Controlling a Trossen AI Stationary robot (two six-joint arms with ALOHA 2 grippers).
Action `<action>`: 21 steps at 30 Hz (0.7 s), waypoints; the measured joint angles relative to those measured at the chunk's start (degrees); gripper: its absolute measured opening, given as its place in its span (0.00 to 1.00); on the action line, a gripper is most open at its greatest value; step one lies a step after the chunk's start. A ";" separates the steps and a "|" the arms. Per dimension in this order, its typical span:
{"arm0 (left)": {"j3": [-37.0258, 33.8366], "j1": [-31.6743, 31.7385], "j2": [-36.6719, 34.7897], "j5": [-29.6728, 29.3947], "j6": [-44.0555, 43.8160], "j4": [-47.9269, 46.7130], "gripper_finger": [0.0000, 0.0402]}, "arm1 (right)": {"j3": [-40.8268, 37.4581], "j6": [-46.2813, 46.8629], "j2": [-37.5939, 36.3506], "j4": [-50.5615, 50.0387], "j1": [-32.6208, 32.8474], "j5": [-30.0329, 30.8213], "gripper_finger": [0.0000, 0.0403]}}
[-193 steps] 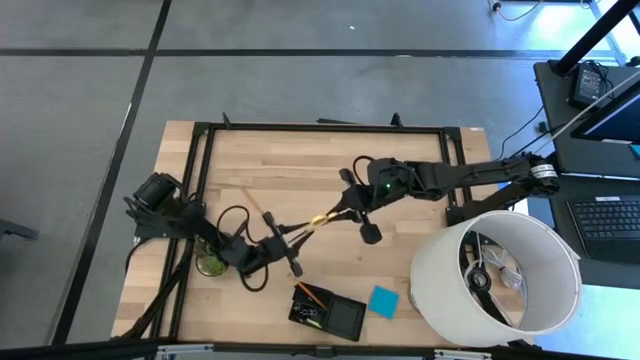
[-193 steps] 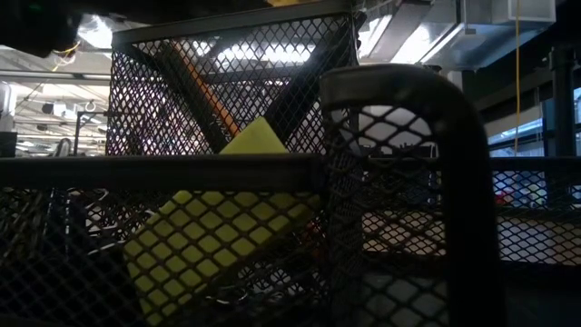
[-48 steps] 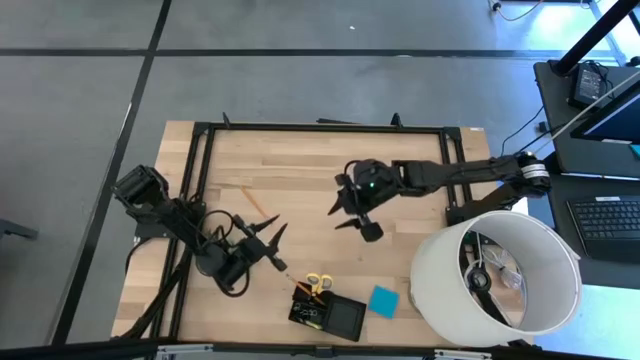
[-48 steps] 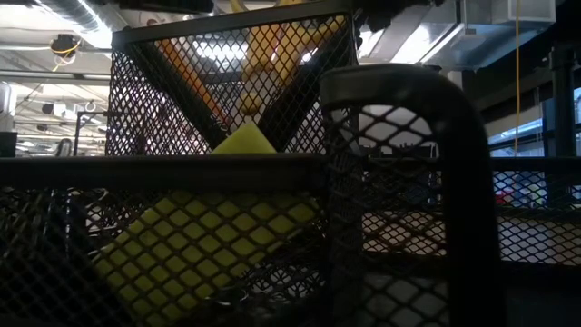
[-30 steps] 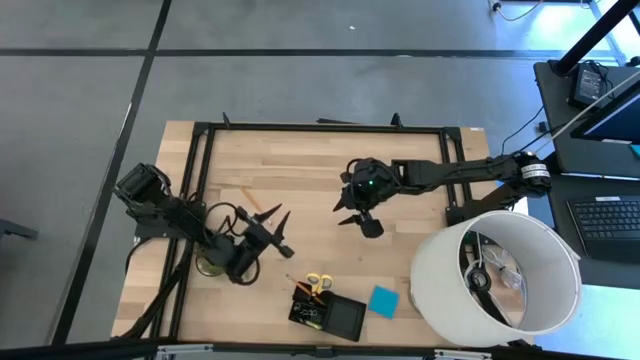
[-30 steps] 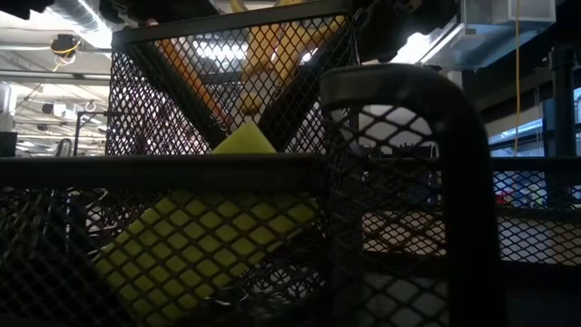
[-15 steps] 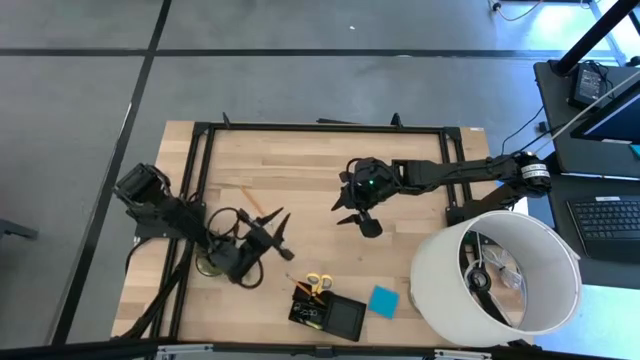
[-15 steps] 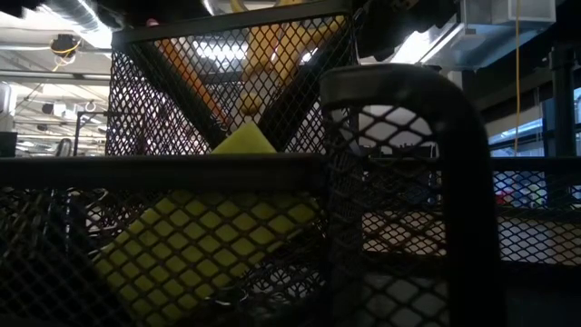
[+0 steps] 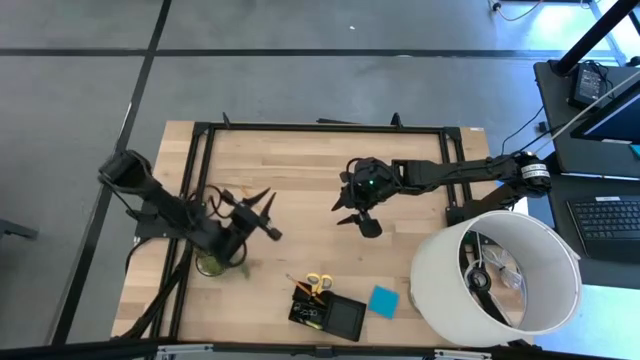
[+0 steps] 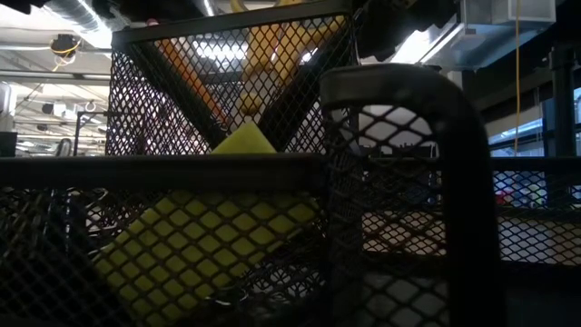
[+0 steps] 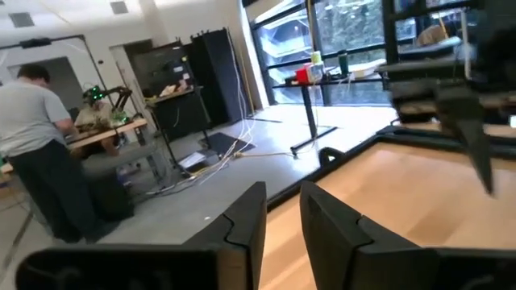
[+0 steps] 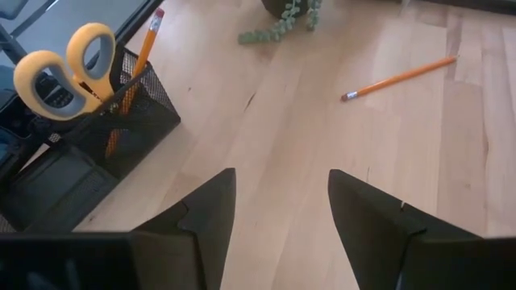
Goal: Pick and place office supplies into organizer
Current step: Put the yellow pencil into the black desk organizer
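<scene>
The orange pencil (image 12: 407, 76) lies flat under my level-pointing left gripper. I should pull the gripper back, tilt its fingers downward and close on the eraser end (image 12: 347, 96).
The black mesh organizer (image 9: 325, 312) stands near the table's front edge. Yellow-handled scissors (image 12: 60, 68) and an orange pencil (image 12: 133, 68) stand upright in its cup, and a yellow block (image 10: 209, 245) shows through the mesh. A blue note pad (image 9: 383, 301) lies on the table just right of the organizer. Another orange pencil (image 12: 399, 78) lies flat on the wood. My left gripper (image 9: 268, 215) hovers over the left part of the table, pointing level, its fingers (image 11: 282, 193) a narrow gap apart with nothing between them. My right gripper (image 9: 342, 214) hangs open above mid-table, slanting down, empty.
A small green potted plant (image 9: 212, 263) stands at the left, under my left arm. A large white lampshade (image 9: 495, 275) fills the front right corner. A black frame (image 9: 320, 128) rims the table. A person (image 11: 40, 145) stands in the room beyond.
My left gripper has drawn away from the organizer toward the table's far edge and a little to the left, rising slightly, with nothing in it. My right gripper has stayed almost still and open. The scissors now stand in the organizer.
</scene>
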 joint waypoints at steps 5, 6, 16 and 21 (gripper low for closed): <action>-3.16 2.54 -6.64 0.08 2.31 0.04 0.16 | 0.00 0.07 0.01 1.48 0.00 0.02 0.50; -3.77 3.34 -7.95 -0.04 2.30 0.00 0.16 | 0.00 0.14 0.01 1.95 0.00 0.23 0.50; -6.05 6.53 -17.71 2.72 8.74 0.02 0.15 | 0.00 0.02 0.02 3.61 -0.02 5.14 0.50; -6.03 6.52 -22.95 11.21 14.04 0.00 0.15 | 0.00 -1.44 0.02 5.21 -0.02 5.14 0.50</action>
